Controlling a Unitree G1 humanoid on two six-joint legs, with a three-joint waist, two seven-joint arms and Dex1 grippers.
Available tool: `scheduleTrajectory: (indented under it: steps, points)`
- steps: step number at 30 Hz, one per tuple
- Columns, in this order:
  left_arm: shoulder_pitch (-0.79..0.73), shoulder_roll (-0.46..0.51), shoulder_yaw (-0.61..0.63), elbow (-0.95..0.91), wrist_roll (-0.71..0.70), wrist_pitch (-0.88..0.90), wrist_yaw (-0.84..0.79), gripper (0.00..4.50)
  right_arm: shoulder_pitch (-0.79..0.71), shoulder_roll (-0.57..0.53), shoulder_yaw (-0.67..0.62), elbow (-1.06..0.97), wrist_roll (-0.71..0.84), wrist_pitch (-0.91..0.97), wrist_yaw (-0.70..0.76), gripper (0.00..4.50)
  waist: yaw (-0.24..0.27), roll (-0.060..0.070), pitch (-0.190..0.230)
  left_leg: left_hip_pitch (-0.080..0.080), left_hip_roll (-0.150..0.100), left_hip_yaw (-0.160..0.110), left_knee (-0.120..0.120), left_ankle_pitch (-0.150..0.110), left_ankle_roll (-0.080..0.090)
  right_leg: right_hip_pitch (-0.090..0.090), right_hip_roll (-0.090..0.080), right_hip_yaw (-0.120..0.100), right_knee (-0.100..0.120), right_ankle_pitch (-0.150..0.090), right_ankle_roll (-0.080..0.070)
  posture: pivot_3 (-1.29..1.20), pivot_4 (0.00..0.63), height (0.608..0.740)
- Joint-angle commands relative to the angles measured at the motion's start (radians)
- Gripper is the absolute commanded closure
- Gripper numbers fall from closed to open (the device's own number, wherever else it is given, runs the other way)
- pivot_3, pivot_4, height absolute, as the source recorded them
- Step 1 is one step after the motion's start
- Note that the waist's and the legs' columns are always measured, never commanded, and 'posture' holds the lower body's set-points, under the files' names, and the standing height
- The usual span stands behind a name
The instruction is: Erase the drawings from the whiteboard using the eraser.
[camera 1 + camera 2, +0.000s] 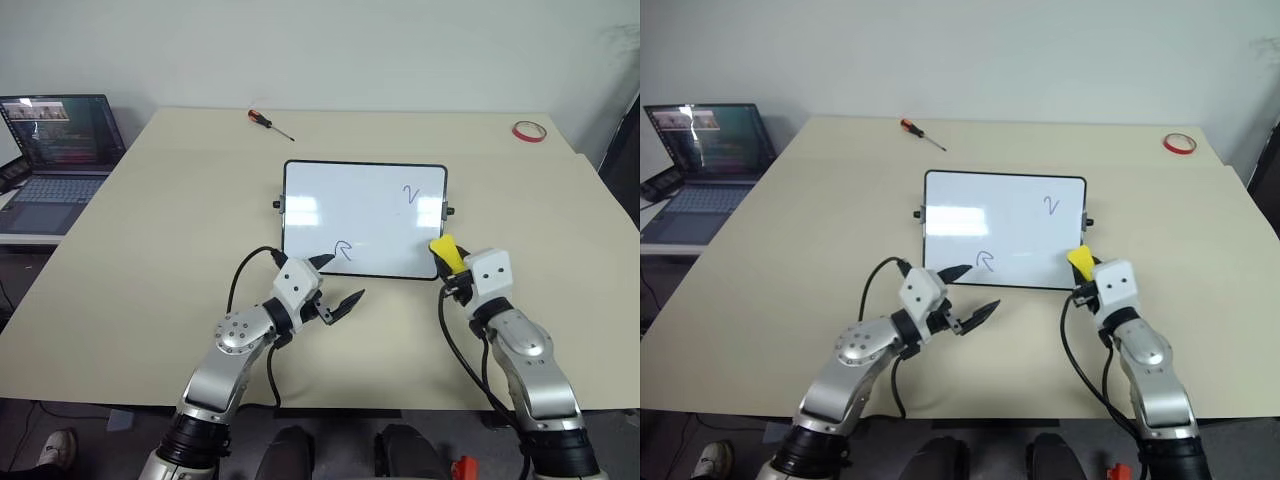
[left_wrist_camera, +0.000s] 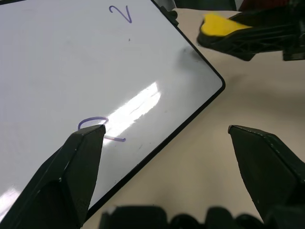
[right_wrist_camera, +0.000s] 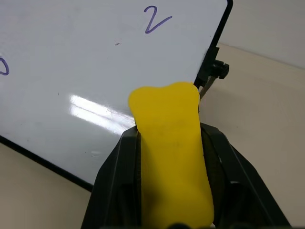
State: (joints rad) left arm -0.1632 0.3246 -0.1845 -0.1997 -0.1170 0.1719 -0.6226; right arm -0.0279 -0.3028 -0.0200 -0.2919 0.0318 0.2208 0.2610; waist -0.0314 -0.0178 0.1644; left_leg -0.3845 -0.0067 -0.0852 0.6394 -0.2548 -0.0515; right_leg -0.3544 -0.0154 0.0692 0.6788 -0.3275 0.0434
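My right gripper should wipe the "2" first, since my left gripper is at the "R" and should move back before I wipe the "R".
The whiteboard stands tilted in the middle of the table. Two drawings show on it: a "2" at its far right and an "R" near its front edge. My right gripper is shut on the yellow eraser, held at the board's front right corner, just above it. In the right wrist view the eraser sticks out between the fingers, with the "2" beyond. My left gripper stands open at the board's front edge, one fingertip over the "R".
A screwdriver with a red handle lies at the table's far side. A red tape ring sits at the far right corner. An open laptop stands on a lower surface to the left of the table.
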Motion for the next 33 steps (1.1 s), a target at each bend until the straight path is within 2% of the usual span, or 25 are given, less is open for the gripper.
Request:
scheduleTrajectory:
  steps: [1, 13, 24, 33]
  points:
    - [-0.005, -0.001, 0.012, -0.028, -0.017, -0.025, -0.003, 0.00, 0.027, 0.002, -0.010, -0.100, 0.019, 0.018, 0.006, 3.22, -0.001, 0.000, 0.000, 0.000, 0.000, 0.000, 0.000, 0.000, 0.000, 0.000, 0.000, 0.000, 0.000, 0.000, 0.000, 0.00, 0.150, 0.740]
    - [-0.023, -0.009, 0.006, -0.003, -0.001, -0.039, 0.006, 0.00, -0.018, 0.011, -0.003, -0.051, 0.001, 0.018, -0.002, 3.22, -0.001, 0.000, 0.001, 0.001, 0.000, 0.001, 0.000, 0.000, 0.000, 0.000, 0.000, 0.000, 0.000, 0.000, 0.000, 0.00, 0.150, 0.740]
    - [-0.154, -0.055, -0.010, 0.111, 0.027, -0.092, 0.019, 0.00, -0.323, 0.024, 0.010, 0.268, -0.057, -0.126, -0.042, 3.22, -0.002, -0.001, 0.001, 0.000, -0.001, 0.002, 0.000, 0.000, 0.000, 0.000, 0.001, -0.003, 0.000, 0.000, 0.000, 0.00, 0.150, 0.740]
    - [-0.165, -0.063, -0.015, 0.125, 0.027, -0.103, 0.018, 0.00, -0.546, 0.044, 0.013, 0.540, -0.052, -0.233, -0.041, 3.22, -0.002, 0.000, 0.001, -0.001, 0.000, 0.004, -0.001, 0.000, 0.000, -0.004, 0.000, -0.001, 0.001, 0.000, 0.000, 0.00, 0.150, 0.740]
